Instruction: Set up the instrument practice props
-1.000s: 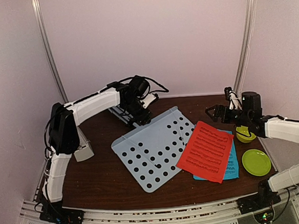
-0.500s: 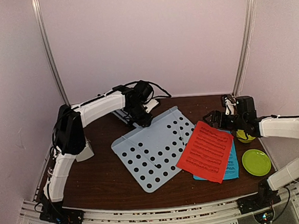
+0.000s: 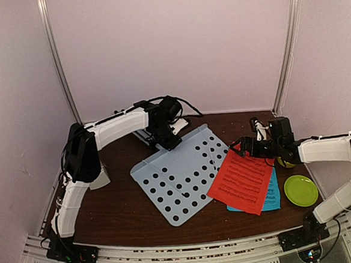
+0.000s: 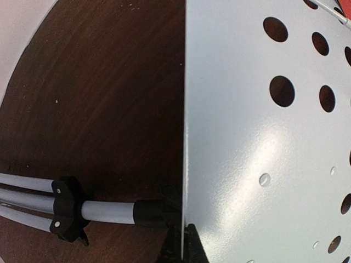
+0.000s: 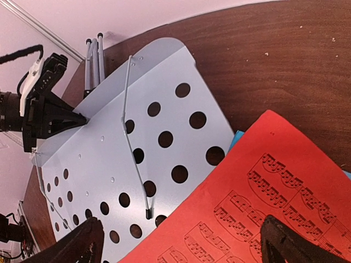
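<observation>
The desk [image 3: 180,178] is over the tripod's neck, so next my left gripper raises the desk's far edge high before my right gripper grabs the neck [image 4: 151,212] underneath.
The pale-blue perforated music-stand desk [image 3: 181,173] lies flat on the table, its silver tripod [image 4: 109,211] folded behind it under the left arm. My left gripper [image 3: 169,143] is shut on the desk's far edge [image 4: 185,164], one jaw on each side of the thin sheet. The red page [image 3: 242,178] rests on the blue page [image 3: 272,198] and overlaps the desk's right side. My right gripper [image 3: 240,150] hangs open over the red page's far corner [image 5: 263,164], touching nothing. The small pale-grey metronome [image 3: 99,176] stands by the left arm's elbow.
A lime-green plate [image 3: 301,190] lies at the right, near the front. A lime-green bowl [image 3: 285,162] sits partly hidden behind the right forearm. The white back wall and corner posts stand close behind the tripod.
My left gripper has closed onto the desk's far edge. The right arm has swung left and lower, from beside the bowl to over the red page's corner, still open.
</observation>
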You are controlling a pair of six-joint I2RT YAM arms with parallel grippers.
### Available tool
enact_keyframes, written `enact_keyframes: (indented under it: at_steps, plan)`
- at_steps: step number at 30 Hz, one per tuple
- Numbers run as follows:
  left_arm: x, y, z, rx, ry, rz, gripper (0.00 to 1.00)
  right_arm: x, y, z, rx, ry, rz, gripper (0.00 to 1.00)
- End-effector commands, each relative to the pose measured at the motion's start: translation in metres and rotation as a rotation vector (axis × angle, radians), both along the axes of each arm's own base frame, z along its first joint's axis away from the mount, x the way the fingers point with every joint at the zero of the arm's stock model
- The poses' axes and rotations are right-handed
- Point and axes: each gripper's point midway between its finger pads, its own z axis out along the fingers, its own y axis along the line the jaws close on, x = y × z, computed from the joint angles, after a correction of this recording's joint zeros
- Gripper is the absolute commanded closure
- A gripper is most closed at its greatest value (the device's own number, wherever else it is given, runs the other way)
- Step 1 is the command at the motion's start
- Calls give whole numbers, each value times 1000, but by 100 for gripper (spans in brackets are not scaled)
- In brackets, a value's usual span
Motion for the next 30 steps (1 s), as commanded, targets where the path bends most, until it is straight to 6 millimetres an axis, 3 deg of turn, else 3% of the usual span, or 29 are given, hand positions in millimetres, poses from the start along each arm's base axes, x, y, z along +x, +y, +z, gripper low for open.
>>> enact_keyframes:
  at_steps: [1,11,20,30]
  plan:
    - [14,24,49,-11,-96,86,100,-9,14,-11,12,22,50,0]
    - [17,38,102,-108,-157,146,100,-22,20,-28,61,60,73,2]
    - [23,53,183,-371,-197,192,100,-26,17,36,118,-144,79,1]
    - [14,67,284,-585,-323,191,100,-32,-2,80,123,-321,21,0]
